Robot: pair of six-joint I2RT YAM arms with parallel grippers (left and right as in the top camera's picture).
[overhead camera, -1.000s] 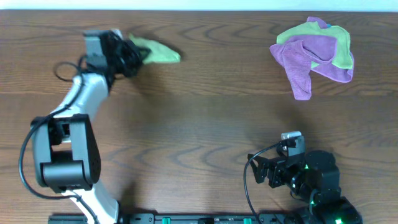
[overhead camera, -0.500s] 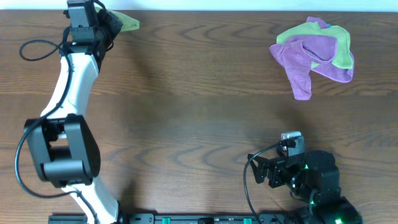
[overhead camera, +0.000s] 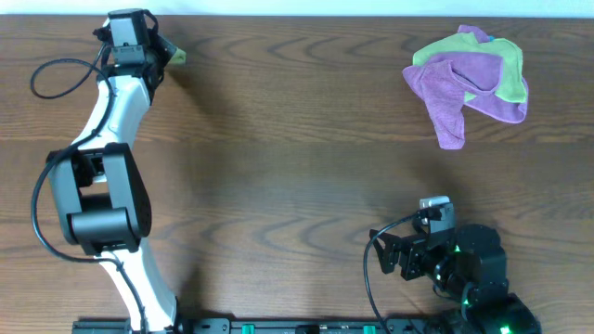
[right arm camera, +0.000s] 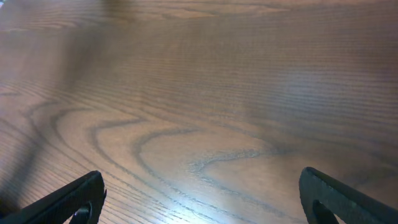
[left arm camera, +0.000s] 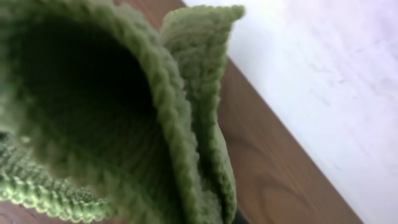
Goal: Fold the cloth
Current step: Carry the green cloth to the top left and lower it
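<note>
The green cloth (overhead camera: 178, 57) is curled double in my left gripper next to the table's clear wood (overhead camera: 186, 91). I keep pulling the cloth from the table's far edge until it lies folded, and then let go.
A small green cloth (overhead camera: 175, 57) is bunched in my left gripper (overhead camera: 160, 54) at the table's far left corner; only a bit of it shows past the gripper in the overhead view. In the left wrist view the green knitted cloth (left arm camera: 112, 118) covers the left and middle of the frame and hides the fingers. My right gripper (right arm camera: 202, 199) is open and empty, low over bare wood near the front right; in the overhead view it (overhead camera: 394, 252) sits near its base.
A pile of purple and green cloths (overhead camera: 469, 79) lies at the back right. The table's far edge (overhead camera: 297, 16) runs just behind the left gripper, with white surface beyond it (left arm camera: 336, 74).
My left arm swung the green cloth from the back left middle toward the far left corner, then drew it in so less cloth shows. The right arm has not moved.
</note>
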